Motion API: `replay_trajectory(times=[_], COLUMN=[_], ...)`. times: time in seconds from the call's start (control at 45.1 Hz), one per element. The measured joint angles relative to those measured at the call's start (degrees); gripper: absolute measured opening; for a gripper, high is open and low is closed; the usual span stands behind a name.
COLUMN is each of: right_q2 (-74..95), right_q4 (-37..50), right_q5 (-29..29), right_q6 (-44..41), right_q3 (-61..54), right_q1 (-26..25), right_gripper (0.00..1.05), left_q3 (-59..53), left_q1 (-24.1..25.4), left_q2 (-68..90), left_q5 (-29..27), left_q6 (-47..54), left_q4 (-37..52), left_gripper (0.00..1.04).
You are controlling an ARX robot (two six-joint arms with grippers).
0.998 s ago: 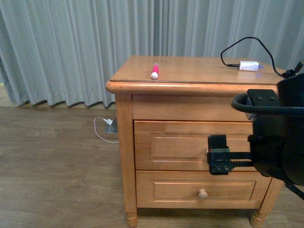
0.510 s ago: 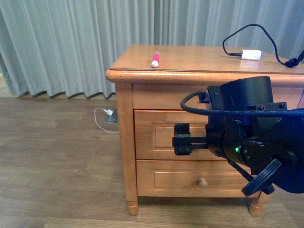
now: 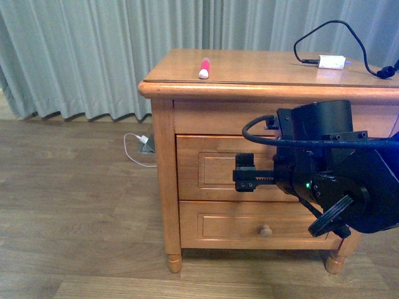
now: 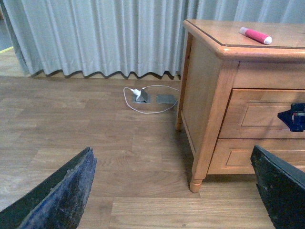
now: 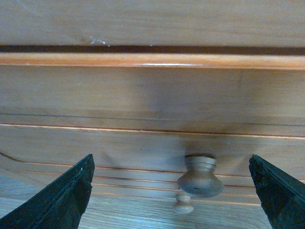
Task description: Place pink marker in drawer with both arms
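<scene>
My gripper will slide the upper drawer [image 4: 261, 114] straight out alone when it pulls the drawer's round knob, because a straight dark seam [image 4: 252, 139] separates the two drawer fronts.
The pink marker [image 3: 204, 68] [image 4: 255, 35] lies on the nightstand's top near its left front corner, with nothing touching it. The drawer [image 3: 212, 168] [image 4: 259, 114] [image 5: 143, 95], the upper one, is closed. My right gripper [image 3: 244, 176] [image 5: 171, 191] [image 4: 291, 117] is open and level in front of that drawer. The drawer's round knob [image 5: 200, 177] sits between the right gripper's fingers, untouched and closer to one of them. The bulky right arm hides the knob in the front view. My left gripper [image 4: 171, 195] is open over the floor, left of the nightstand, holding nothing.
A white adapter [image 3: 331, 61] with a black cable lies at the back right of the top. The lower drawer [image 3: 249, 227] with its knob [image 3: 266, 231] [image 5: 183, 204] is closed. A white cable and floor socket [image 3: 144, 144] [image 4: 140, 95] lie by the grey curtain.
My right arm has come further into view and its gripper has moved left across the upper drawer front. The marker has stayed where it was on the top.
</scene>
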Motion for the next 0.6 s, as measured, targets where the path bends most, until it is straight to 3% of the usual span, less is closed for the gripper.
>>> replay_trajectory(times=[0.599], right_q2=[1.0], right_q4=[-0.1], right_q5=[1.3], right_q6=[-1.1], right_q3=[0.7], right_q1=[0.1], right_gripper=[0.96], left_q3=[0.0], left_q1=[0.0], left_q2=[0.0], left_q5=[0.0], left_q6=[0.0], left_q4=[0.0], left_gripper=[0.99])
